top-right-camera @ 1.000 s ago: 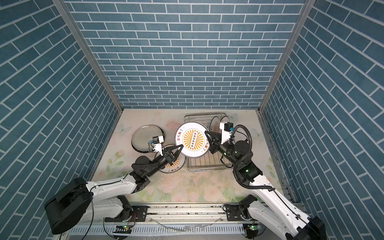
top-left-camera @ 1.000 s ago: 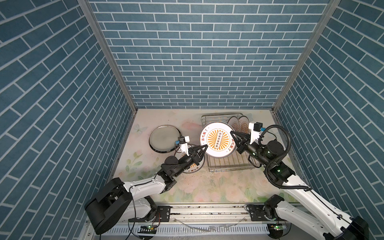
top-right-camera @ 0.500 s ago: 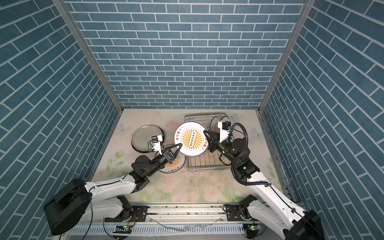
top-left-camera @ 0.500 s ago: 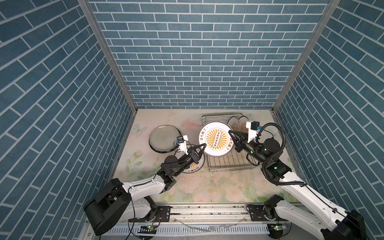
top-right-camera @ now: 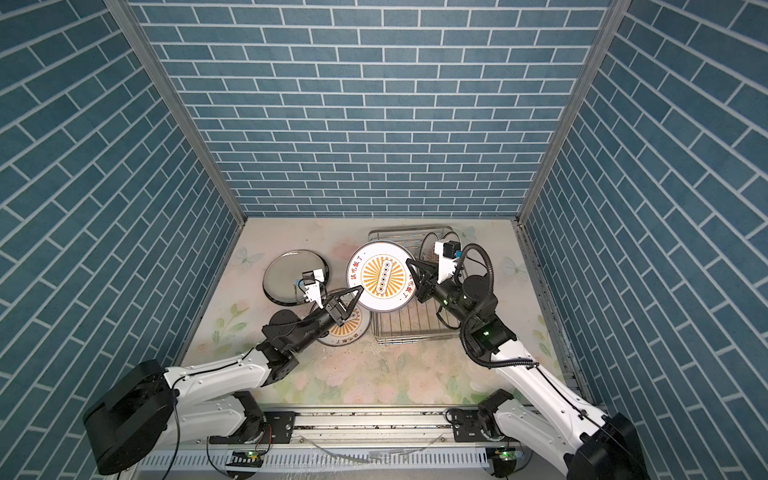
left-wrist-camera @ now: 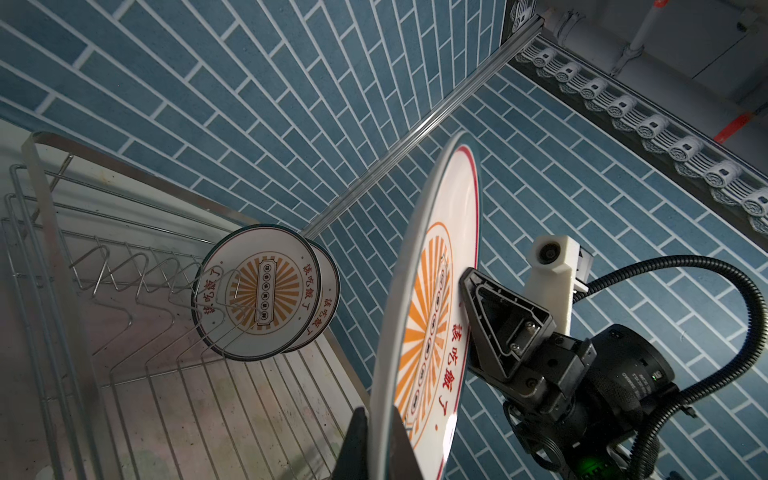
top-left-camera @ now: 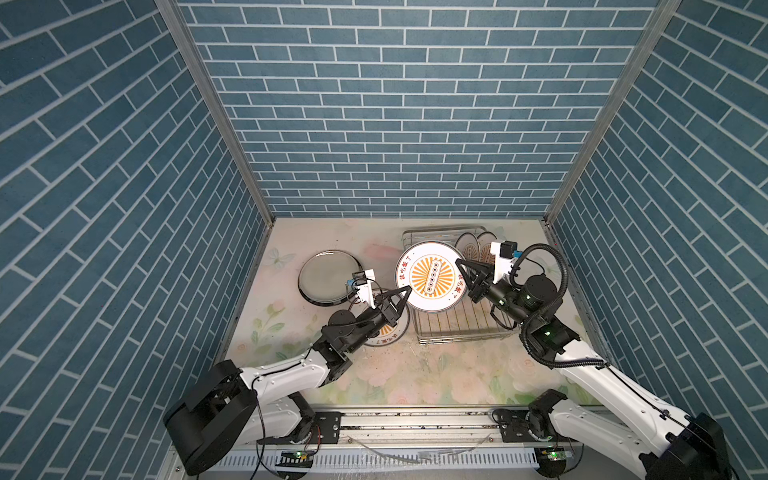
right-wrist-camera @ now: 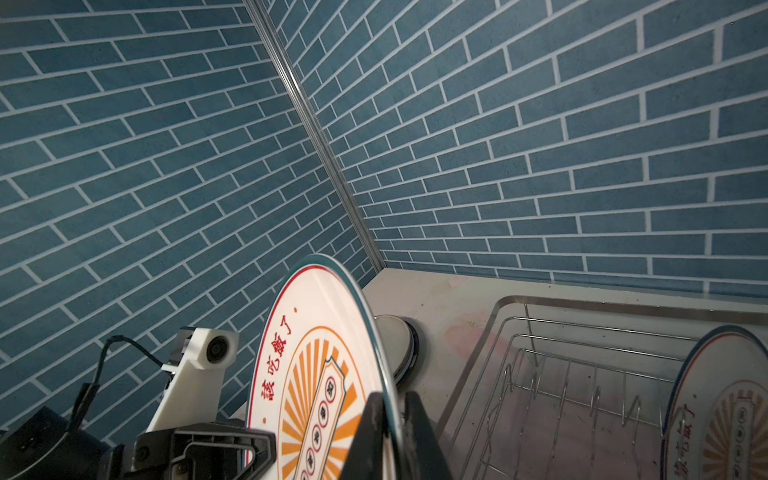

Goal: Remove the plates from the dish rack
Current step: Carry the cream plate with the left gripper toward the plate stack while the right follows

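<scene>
My right gripper should open first, because both my grippers are pinching the raised sunburst plate's rim (top-right-camera: 412,273). My left gripper will then lower the plate onto the flat sunburst plate (top-right-camera: 348,329).
A large white plate with an orange sunburst centre (top-left-camera: 432,276) (top-right-camera: 382,278) hangs upright in the air over the left side of the dish rack (top-left-camera: 457,336) (top-right-camera: 411,328). My left gripper (top-left-camera: 409,289) (left-wrist-camera: 376,415) is shut on its left rim. My right gripper (top-left-camera: 458,262) (right-wrist-camera: 392,399) pinches the opposite rim, its fingers astride the edge. Two smaller sunburst plates (top-left-camera: 471,249) (left-wrist-camera: 257,291) stand in the prongs at the rack's back.
A dark-rimmed grey plate (top-left-camera: 328,278) (top-right-camera: 293,276) lies flat on the table left of the rack. A small sunburst plate (top-left-camera: 388,336) (top-right-camera: 347,330) lies beside it, partly under my left arm. Blue brick walls close in three sides.
My left gripper has come up to the large plate and closed on its left rim. The plate has shifted slightly left, with the right gripper holding on.
</scene>
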{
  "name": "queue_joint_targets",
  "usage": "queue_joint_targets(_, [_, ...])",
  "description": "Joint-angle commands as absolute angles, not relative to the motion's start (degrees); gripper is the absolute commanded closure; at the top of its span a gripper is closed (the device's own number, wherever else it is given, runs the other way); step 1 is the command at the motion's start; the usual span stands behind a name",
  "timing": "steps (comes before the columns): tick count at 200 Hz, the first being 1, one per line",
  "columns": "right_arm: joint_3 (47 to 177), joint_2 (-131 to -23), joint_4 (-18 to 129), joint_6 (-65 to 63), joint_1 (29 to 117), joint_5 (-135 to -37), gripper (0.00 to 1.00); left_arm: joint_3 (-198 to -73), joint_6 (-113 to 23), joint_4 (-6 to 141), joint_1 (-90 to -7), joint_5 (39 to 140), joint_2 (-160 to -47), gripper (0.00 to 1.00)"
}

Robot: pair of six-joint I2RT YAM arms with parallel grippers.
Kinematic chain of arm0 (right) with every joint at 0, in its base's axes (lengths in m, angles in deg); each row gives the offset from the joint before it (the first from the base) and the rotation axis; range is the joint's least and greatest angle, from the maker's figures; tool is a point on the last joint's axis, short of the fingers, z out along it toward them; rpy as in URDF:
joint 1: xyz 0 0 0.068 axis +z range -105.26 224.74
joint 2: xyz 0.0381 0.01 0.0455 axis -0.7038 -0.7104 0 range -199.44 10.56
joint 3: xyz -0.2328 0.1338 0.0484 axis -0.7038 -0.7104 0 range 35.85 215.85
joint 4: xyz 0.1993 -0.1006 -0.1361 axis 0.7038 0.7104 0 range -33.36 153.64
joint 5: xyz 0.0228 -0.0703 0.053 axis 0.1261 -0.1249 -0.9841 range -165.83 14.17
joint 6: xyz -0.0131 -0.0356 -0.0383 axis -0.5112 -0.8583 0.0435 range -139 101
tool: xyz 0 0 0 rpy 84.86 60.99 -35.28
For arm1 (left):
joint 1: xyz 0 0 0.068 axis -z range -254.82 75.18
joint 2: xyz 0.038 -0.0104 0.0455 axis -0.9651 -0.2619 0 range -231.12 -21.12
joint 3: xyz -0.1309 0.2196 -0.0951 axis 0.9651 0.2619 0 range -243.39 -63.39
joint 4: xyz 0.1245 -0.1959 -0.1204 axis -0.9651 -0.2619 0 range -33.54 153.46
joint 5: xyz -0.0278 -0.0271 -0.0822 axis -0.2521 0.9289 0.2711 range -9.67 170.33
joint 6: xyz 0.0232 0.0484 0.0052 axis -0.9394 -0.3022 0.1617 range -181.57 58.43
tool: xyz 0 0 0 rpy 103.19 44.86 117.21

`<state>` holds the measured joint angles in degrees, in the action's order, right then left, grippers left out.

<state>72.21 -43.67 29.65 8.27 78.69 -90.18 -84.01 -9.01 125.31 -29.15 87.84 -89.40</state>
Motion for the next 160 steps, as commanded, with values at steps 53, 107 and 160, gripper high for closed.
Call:
queue_joint_targets(53, [74.60,-45.38,27.20,10.27,78.95,-92.44,0.82,-84.49,-11.07,120.92,-28.67,87.38,-87.79,1.00])
queue_joint_targets(107, [75.26,-46.34,27.60,10.27,79.01,-93.69,0.63,-84.30,-9.53,119.04,-28.67,86.48,-86.46,1.00])
queue_joint_targets(160, [76.61,-46.41,30.54,12.00,79.01,-92.55,0.14,-82.95,-9.35,119.59,-28.67,85.36,-84.63,1.00])
